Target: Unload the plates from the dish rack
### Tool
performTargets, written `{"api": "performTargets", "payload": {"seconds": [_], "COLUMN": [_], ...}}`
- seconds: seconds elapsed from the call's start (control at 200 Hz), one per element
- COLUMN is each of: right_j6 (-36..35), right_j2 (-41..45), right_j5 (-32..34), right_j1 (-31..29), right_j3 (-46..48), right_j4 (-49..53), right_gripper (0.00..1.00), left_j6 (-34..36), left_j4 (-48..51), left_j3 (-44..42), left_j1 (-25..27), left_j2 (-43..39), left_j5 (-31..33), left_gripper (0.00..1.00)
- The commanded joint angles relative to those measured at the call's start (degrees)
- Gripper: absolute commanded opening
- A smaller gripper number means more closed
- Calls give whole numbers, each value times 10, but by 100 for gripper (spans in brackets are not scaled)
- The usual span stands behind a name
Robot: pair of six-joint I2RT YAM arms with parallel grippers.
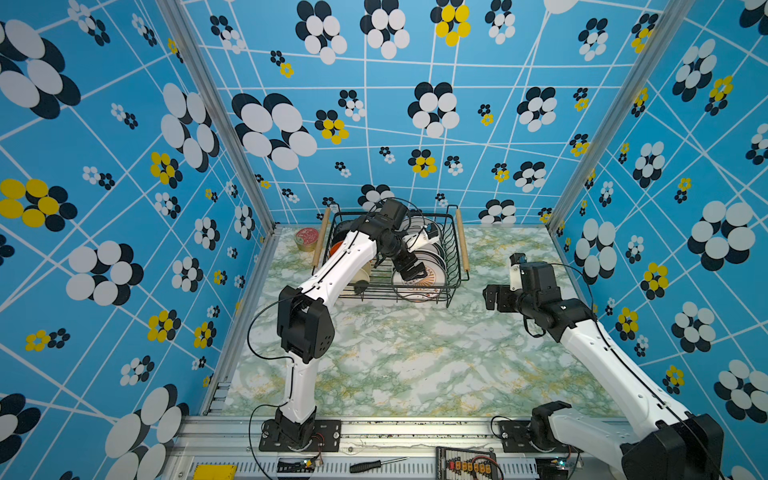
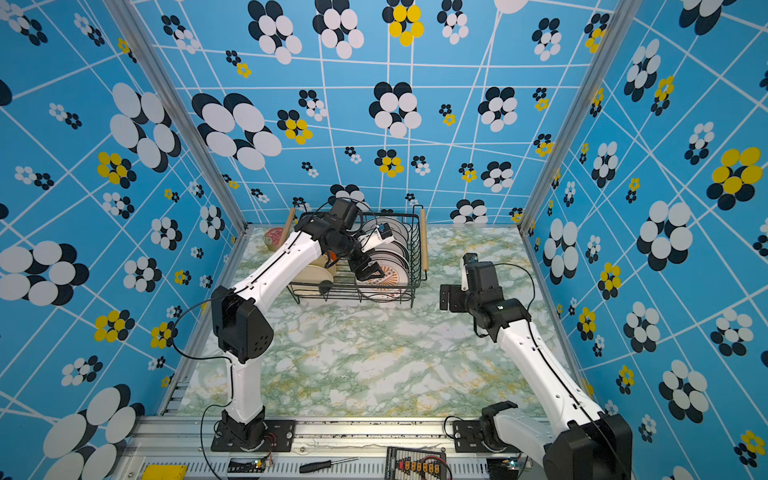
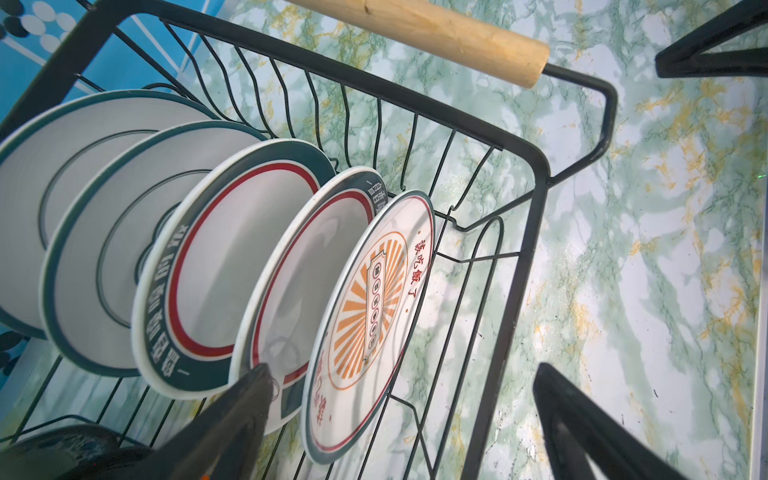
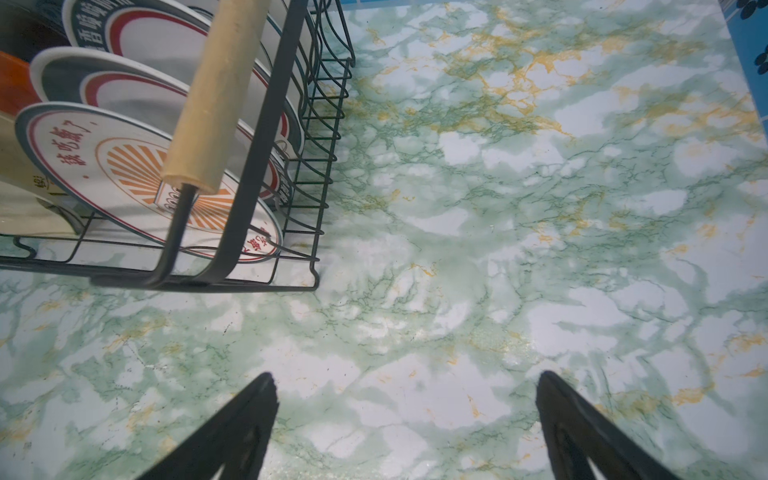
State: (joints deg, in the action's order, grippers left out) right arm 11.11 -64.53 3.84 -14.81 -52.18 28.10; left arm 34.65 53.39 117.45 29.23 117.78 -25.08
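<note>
My left gripper should keep going down, as the sunburst plate's edge stands clear of the red-ringed plate behind it, until its open fingers straddle that edge, and then close.
The black wire dish rack stands at the back middle of the marbled table. Several plates stand upright in its slots. Frontmost is a white plate with an orange sunburst; behind it come red-ringed and dark-rimmed white plates. Cream and orange plates sit in the rack's left half, partly hidden by my left arm. My left gripper is open over the sunburst plate, whose edge still lies beyond the fingertips. My right gripper hangs open and empty above the table, right of the rack.
A red-lidded tin sits left of the rack beside its wooden handle. The other handle runs along the rack's right side. Patterned walls and aluminium posts enclose the table. A screwdriver lies on the front rail.
</note>
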Motion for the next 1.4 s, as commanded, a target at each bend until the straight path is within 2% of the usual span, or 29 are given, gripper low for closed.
{"api": "performTargets", "payload": {"seconds": [0.0,0.305,0.66,0.96,1.295,1.395], "right_j6": [-7,-7,-8,-3,8,11], "right_j2": [-8,-29,-36,-37,-36,-38], "right_j5": [-6,-22,-22,13,17,19], "right_j1": [4,5,4,5,6,6], "right_j3": [4,-1,0,4,12,12], "right_j4": [-10,-15,-14,-2,1,4], "right_gripper": [99,99,99,99,99,99], "left_j6": [19,22,49,62,71,71], "left_j4": [30,15,21,34,48,50], "left_j3": [17,10,42,70,82,81], "left_j1": [-2,-2,-7,-9,-11,-12], "left_j2": [12,29,67,101,120,122], "left_j5": [-4,21,39,48,64,68], "left_gripper": [99,99,97,82,51,48]}}
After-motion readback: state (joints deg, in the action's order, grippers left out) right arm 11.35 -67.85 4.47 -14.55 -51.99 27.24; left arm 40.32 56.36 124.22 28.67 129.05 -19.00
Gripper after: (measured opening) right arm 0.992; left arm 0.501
